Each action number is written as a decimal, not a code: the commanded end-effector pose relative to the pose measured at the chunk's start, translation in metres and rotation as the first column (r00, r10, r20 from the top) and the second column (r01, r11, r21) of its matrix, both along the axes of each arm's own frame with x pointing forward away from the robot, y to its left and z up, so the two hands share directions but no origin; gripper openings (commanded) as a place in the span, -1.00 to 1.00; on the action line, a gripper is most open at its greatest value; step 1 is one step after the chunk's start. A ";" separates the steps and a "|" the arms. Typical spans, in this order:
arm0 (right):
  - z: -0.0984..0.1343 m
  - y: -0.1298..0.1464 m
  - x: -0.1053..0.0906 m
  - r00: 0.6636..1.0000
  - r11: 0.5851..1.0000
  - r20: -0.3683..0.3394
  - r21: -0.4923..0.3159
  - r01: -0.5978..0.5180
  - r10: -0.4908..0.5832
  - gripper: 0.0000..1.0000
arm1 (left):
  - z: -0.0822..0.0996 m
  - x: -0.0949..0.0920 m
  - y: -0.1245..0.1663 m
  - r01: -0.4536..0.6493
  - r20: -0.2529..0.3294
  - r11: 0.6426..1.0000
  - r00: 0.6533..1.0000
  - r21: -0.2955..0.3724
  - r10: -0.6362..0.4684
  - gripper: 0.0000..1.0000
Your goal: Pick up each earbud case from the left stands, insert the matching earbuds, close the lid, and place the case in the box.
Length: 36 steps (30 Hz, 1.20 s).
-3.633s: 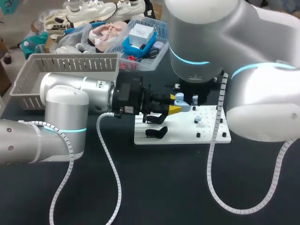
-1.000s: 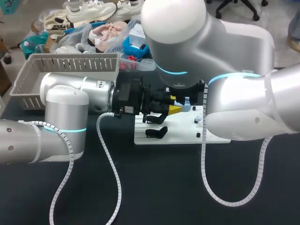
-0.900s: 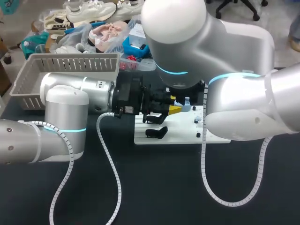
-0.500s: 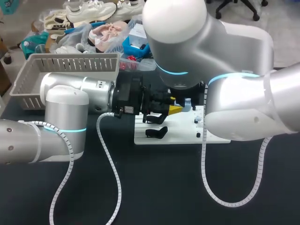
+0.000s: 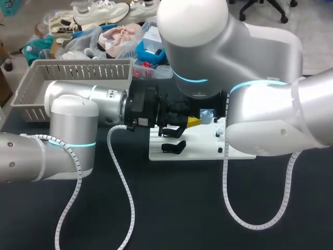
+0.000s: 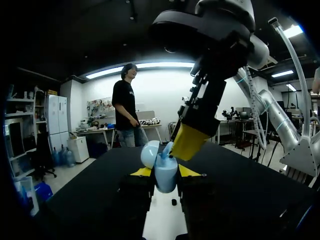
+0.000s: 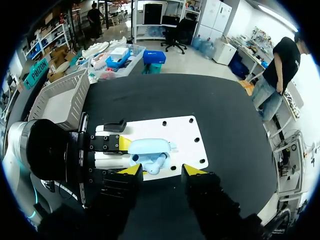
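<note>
The light blue earbud is lying crooked, with its stem poking out of the open case, but it will settle into its slot when I push on it.
My left gripper is shut on a light blue earbud case and holds it sideways over the white stand board. In the left wrist view the case sits between the yellow tips with its lid open. An earbud of the same blue rests in the case. My right gripper hangs just above the case, open, with nothing between its fingers. One of its yellow fingers stands right beside the lid. In the head view the right arm hides its own gripper.
A black stand sits at the board's left end. A grey slatted basket stands at the table's back left, with a heap of shoes and bins behind it. The left arm's cable loops over the dark table.
The right arm swung in over the case held by the left gripper a few seconds ago. In the last second it shifted only slightly, and less of the blue case shows.
</note>
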State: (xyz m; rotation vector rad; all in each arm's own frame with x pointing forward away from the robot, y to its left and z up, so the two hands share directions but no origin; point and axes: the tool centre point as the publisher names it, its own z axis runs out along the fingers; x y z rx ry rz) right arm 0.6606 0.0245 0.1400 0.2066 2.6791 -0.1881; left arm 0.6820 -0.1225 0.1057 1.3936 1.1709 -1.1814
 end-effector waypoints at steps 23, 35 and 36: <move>0.001 -0.004 -0.011 1.000 1.000 -0.016 -0.012 -0.005 0.005 0.36 | 0.000 0.000 0.000 0.000 0.001 1.000 1.000 -0.001 0.000 -1.00; 0.000 -0.012 -0.008 1.000 1.000 -0.020 -0.016 0.009 -0.009 0.56 | 0.000 0.000 0.000 0.000 0.001 1.000 1.000 -0.001 0.000 -1.00; 0.000 -0.013 -0.008 1.000 1.000 -0.022 -0.018 0.010 -0.011 0.56 | 0.000 0.000 0.000 0.000 0.001 1.000 1.000 -0.001 0.000 -1.00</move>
